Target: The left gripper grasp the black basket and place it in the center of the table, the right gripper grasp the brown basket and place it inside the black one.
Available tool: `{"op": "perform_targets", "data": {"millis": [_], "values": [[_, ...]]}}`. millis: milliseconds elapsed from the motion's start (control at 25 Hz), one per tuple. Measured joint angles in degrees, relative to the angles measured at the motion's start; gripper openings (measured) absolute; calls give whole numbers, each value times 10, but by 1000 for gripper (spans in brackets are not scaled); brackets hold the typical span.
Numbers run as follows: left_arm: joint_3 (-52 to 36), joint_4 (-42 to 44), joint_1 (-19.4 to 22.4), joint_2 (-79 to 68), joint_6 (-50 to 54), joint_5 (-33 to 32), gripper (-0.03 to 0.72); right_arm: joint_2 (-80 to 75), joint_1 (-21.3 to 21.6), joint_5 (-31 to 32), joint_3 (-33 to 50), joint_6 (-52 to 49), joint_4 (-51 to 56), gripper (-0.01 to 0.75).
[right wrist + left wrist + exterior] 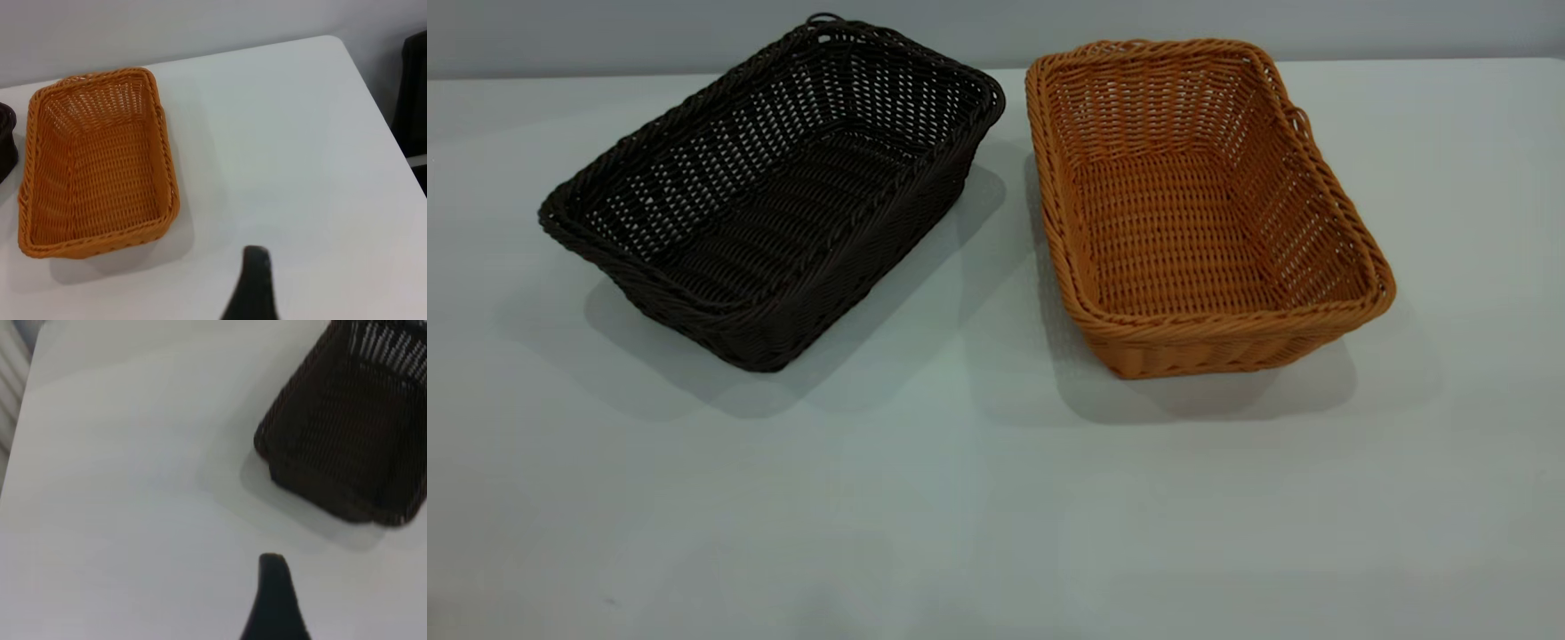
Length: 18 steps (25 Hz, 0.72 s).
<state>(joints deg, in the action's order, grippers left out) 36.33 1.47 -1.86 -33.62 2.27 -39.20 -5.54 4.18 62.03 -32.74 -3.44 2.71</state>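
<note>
The black basket's long rim (640,133) away from the brown basket is free. My left gripper keeps moving toward its middle (685,105) until the fingers are on both sides of it.
The black basket (774,191) lies on the left half of the table (978,498), turned at an angle, empty. To its right, a narrow gap away, the brown basket (1196,209) stands empty. Neither arm shows in the exterior view. In the left wrist view only a dark part of my left gripper (273,603) shows, over bare table and well short of the black basket (347,433). In the right wrist view a dark part of my right gripper (252,287) shows, over bare table beside the brown basket (93,167) and not touching it.
The table's far edge meets a grey wall (996,27) just behind both baskets. A dark object (413,93) stands beyond the table's edge in the right wrist view. Bare tabletop stretches in front of the baskets.
</note>
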Motion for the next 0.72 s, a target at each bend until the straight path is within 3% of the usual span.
{"op": "perform_targets", "data": {"millis": [360,520,720], "values": [[95,3,-3,-292,-13,149,488,-94,0,-26,0,-1,10,590],[135,11,-26,-413,-23,234,488,-103,0,-27,0,-2,21,590],[220,15,-53,-574,-52,271,488,-103,0,-23,0,-2,22,590]]}}
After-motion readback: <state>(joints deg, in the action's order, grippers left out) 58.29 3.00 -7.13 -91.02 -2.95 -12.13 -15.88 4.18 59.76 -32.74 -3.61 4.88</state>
